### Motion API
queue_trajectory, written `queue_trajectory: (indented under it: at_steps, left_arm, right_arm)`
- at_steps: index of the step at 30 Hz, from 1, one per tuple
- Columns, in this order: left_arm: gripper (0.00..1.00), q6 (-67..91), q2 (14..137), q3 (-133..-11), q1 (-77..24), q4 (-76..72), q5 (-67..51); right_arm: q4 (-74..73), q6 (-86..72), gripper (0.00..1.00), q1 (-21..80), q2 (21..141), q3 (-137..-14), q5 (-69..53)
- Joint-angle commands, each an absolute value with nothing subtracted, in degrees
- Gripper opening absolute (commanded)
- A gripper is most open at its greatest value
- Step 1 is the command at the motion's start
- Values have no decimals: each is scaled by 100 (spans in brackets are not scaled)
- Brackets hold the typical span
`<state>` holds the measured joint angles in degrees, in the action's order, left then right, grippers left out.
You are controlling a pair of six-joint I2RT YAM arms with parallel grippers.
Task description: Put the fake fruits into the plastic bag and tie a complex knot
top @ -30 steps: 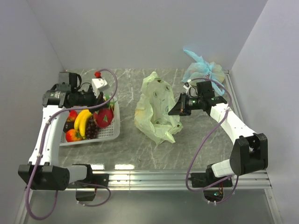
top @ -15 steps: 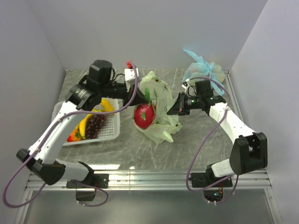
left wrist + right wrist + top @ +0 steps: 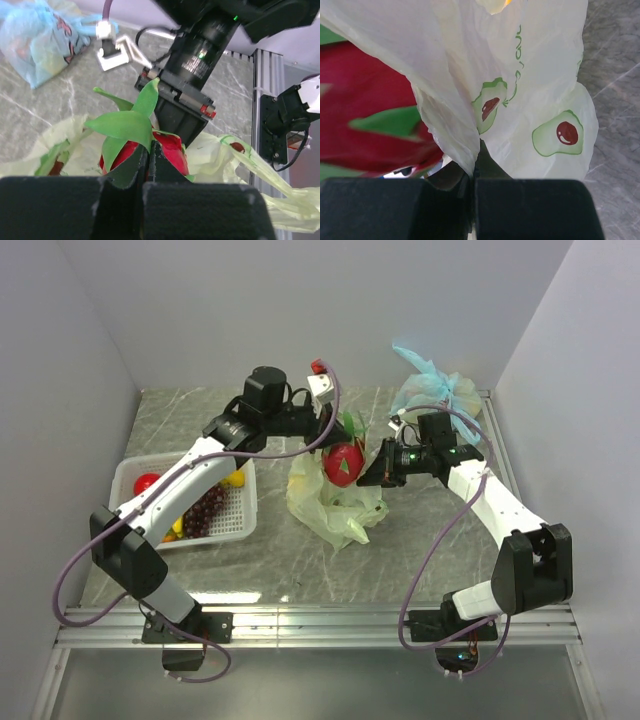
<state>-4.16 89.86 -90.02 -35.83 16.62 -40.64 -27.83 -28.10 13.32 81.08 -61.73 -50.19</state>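
Observation:
The robot's left gripper has the dragon fruit (image 3: 343, 465) hanging over the plastic bag's opening, so it should keep lowering the fruit and let it go inside the bag (image 3: 332, 510).
My left gripper (image 3: 336, 445) is shut on a green leaf of the pink-red dragon fruit (image 3: 344, 464) and holds it above the pale yellow-green plastic bag (image 3: 330, 502). The left wrist view shows the fruit (image 3: 172, 148) hanging at my fingertips. My right gripper (image 3: 376, 474) is shut on the bag's edge (image 3: 465, 130) and holds it up. The dragon fruit shows in the right wrist view (image 3: 365, 130) just beyond that edge. A red apple (image 3: 146, 483), dark purple grapes (image 3: 205, 506) and bananas (image 3: 234, 478) lie in the white basket (image 3: 232, 528).
A light blue tied bag (image 3: 433, 390) sits at the back right, behind my right arm. The white basket stands at the left on the marble table. Grey walls close in on the left, back and right.
My left arm swung from the basket to the right, carrying the dragon fruit to above the bag beside the right gripper. The right gripper kept its hold on the bag.

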Motion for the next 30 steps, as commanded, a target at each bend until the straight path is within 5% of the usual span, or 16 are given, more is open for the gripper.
queue_trajectory:
  at_steps: [1, 11, 20, 25, 27, 30]
  left_arm:
    - [0, -35, 8895, -8773, -3621, 1081, -3991]
    - [0, 807, 8121, -7234, -3612, 1319, -4315]
    - [1, 1512, 8999, -7602, -3612, 1177, -4194]
    - [64, 1187, 9124, -8024, -3394, 1960, -3640]
    - [73, 924, 8886, -8024, -3305, 2204, -3612]
    - [73, 502, 8544, -8033, -3278, 2530, -3218]
  right_arm:
    - [-2689, -2839, 0, 1380, 8016, -6372, -5124]
    - [-2725, -2777, 0, 1380, 7822, -6276, -5010]
    - [-2821, -2690, 0, 1538, 7717, -6179, -4992]
    - [-2935, -2540, 0, 1538, 7629, -6161, -4878]
    - [-2962, -2514, 0, 1564, 7620, -6187, -4843]
    - [-2988, -2400, 0, 1635, 7611, -6249, -4764]
